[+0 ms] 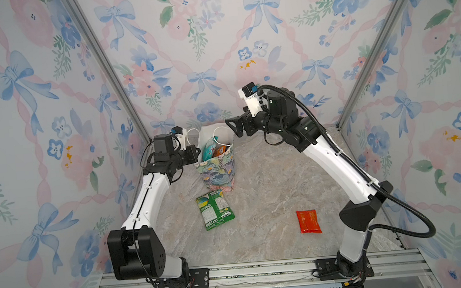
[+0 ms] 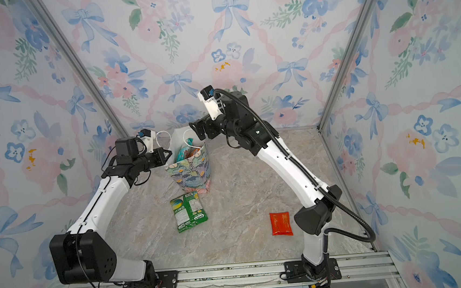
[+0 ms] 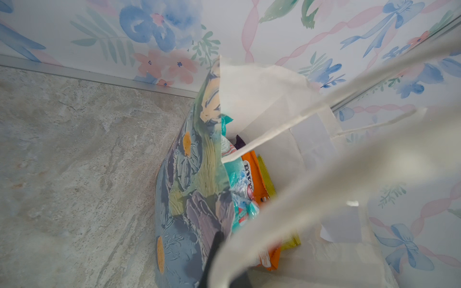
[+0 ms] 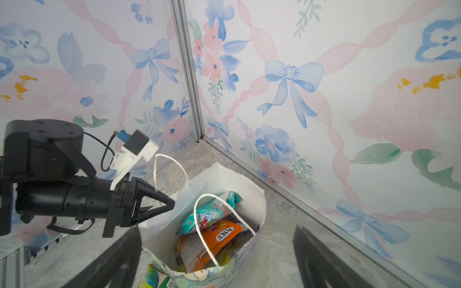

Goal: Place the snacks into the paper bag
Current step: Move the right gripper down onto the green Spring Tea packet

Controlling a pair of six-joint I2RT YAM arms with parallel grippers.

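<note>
The robot's open right gripper keeps going toward the green pouch's (image 1: 218,217) right edge, which is clear of the paper bag, and will close on the way, before it reaches the pouch (image 1: 220,213).
The paper bag (image 1: 217,168) (image 2: 193,171) stands upright at the back of the table, with its mouth open. My left gripper (image 1: 197,153) (image 4: 172,202) is shut on its left rim, beside a white cord handle (image 4: 169,162). Inside lie a teal pouch (image 4: 209,214), an orange FOX'S pouch (image 4: 217,237) and a yellow one (image 3: 268,184). Above the right side of the bag's mouth, my right gripper (image 1: 235,127) (image 4: 219,261) hangs open and holds nothing. Two snacks lie on the table: a green pouch (image 1: 214,209) (image 2: 189,212) in front of the bag, and a red pouch (image 1: 308,221) (image 2: 280,223) near the right arm.
The marble tabletop (image 1: 269,189) is boxed in by floral walls on three sides. The back wall stands close behind the bag. An aluminium rail (image 1: 262,271) carrying both arm bases runs along the front edge.
</note>
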